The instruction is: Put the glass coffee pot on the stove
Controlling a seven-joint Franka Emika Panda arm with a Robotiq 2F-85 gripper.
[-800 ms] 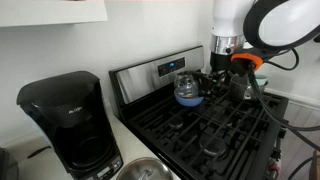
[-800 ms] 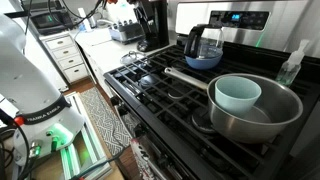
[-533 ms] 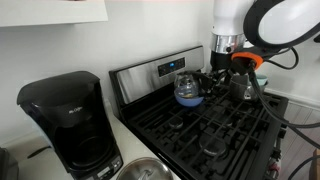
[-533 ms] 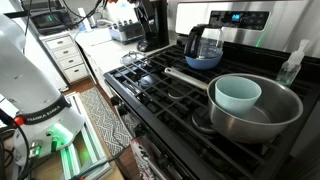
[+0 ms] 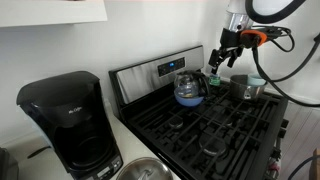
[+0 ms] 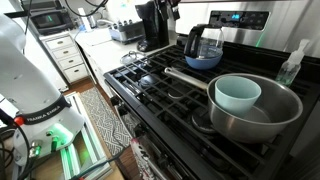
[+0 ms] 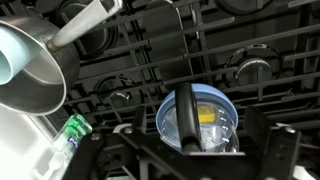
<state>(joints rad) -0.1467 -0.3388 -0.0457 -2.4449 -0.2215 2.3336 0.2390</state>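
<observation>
The stove's grates [image 7: 150, 62] are at a slant to my open gripper, which hangs high above the pot. I should turn my gripper square and bring it down around the dark handle [image 7: 187, 115].
The glass coffee pot [image 5: 188, 88] stands upright inside a blue bowl [image 5: 187, 99] on a back burner of the stove [image 5: 222, 130]. It also shows in the other exterior view [image 6: 203, 42] and, from above, in the wrist view [image 7: 197, 122] with its dark handle across the top. My gripper [image 5: 221, 58] is open and empty. It hangs above and a little to the side of the pot, apart from it. In the wrist view the open fingers [image 7: 205, 160] frame the pot below. The gripper also shows in the exterior view of the stove [image 6: 160, 85].
A steel pan [image 6: 262, 118] holding a pale blue bowl [image 6: 238, 94] sits on the stove; the pan also shows in the wrist view [image 7: 40, 80]. A white-topped bottle [image 7: 72, 130] stands at the back of the stovetop. The black coffee machine [image 5: 65, 120] is on the counter.
My gripper has risen a little and moved closer to the pot. The pot and bowl have not moved.
</observation>
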